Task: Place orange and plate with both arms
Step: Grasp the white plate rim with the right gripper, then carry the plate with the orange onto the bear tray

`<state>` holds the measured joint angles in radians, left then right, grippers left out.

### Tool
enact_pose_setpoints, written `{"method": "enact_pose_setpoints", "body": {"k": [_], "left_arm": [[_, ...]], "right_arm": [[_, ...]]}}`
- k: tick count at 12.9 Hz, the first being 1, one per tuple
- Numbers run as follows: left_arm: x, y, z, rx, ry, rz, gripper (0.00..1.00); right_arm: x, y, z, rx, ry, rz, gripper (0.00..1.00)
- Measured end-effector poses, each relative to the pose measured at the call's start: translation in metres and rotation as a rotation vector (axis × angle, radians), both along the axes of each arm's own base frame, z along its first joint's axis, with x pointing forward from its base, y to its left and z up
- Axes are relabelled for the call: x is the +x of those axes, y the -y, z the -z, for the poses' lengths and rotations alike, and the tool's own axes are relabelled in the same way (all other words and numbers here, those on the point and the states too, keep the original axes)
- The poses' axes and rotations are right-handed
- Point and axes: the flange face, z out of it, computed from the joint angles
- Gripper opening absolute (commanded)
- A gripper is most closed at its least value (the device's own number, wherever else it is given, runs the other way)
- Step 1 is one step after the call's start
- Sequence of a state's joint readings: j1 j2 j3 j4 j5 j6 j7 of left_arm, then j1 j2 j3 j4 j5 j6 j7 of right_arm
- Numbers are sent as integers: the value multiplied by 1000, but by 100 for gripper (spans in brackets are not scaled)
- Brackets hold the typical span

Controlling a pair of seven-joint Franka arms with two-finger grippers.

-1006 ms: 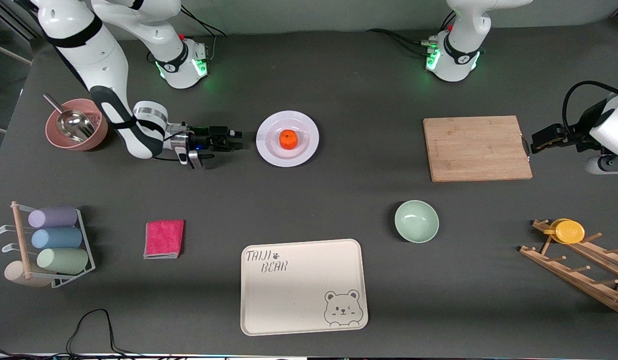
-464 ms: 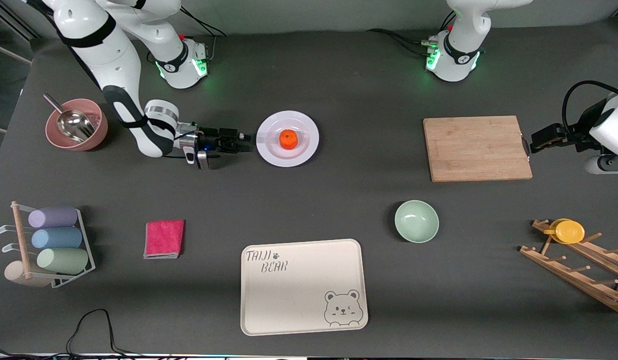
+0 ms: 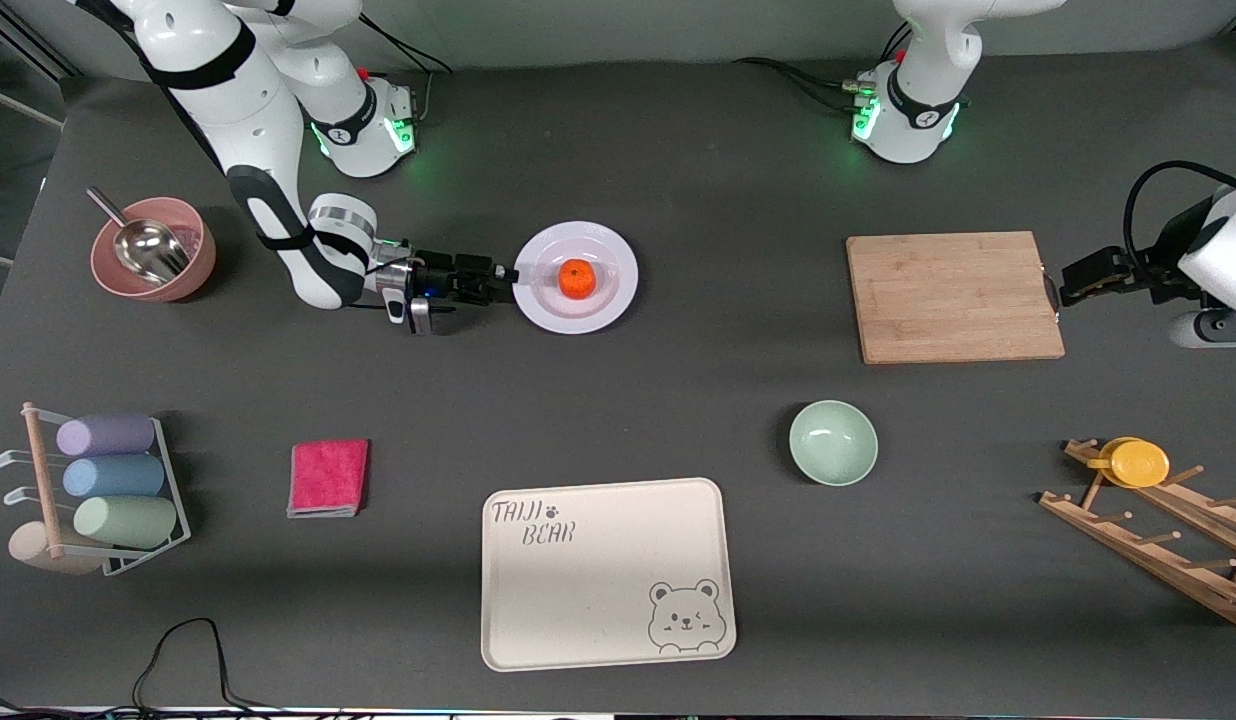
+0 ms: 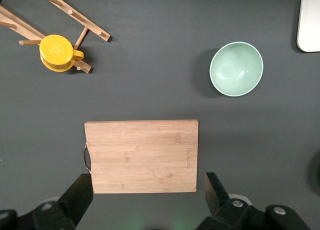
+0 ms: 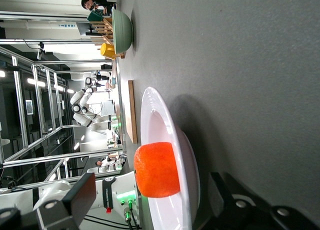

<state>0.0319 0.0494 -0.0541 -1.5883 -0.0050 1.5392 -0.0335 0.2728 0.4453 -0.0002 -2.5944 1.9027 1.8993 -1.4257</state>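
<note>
The orange (image 3: pixel 577 278) is sitting inside the white plate's raised rim (image 3: pixel 627 278). The orange will move off the middle of the plate but still come along when I carry the plate.
The orange (image 3: pixel 576 278) sits in the middle of the white plate (image 3: pixel 544 305), which rests on the table between the two arm bases. My right gripper (image 3: pixel 505 285) lies low and sideways at the plate's rim on the right arm's side, its jaws open with one finger above the rim and one below it. In the right wrist view the orange (image 5: pixel 156 170) and the plate (image 5: pixel 184 155) fill the space between the open fingers (image 5: pixel 225 190). My left gripper (image 3: pixel 1073 285) is open and empty, waiting above the table beside the cutting board's end; its own view shows its fingers (image 4: pixel 80 195) wide apart.
A wooden cutting board (image 3: pixel 953 296) lies toward the left arm's end. A pale green bowl (image 3: pixel 833 442) and a cream bear tray (image 3: pixel 605 572) lie nearer the camera. A pink bowl with a scoop (image 3: pixel 153 248), a pink cloth (image 3: pixel 328 477), a cup rack (image 3: pixel 98 490) and a wooden rack with a yellow cup (image 3: pixel 1138 462) stand around.
My right gripper has slid along the table toward the plate and now reaches its rim. The plate, the orange and the left arm have not moved.
</note>
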Motion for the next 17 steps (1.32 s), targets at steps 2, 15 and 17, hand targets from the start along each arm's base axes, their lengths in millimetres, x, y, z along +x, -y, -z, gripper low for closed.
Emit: {"method": "enact_pose_setpoints", "body": {"k": [2, 15, 17], "left_arm": [[-1, 0, 0, 0, -7, 0, 100], [-3, 4, -4, 1, 2, 10, 100], [-3, 4, -3, 1, 1, 10, 100]], "right_arm": [[-1, -2, 0, 2, 0, 21, 98], [-9, -26, 12, -54, -11, 71, 4], [-7, -27, 13, -54, -9, 72, 0]]}}
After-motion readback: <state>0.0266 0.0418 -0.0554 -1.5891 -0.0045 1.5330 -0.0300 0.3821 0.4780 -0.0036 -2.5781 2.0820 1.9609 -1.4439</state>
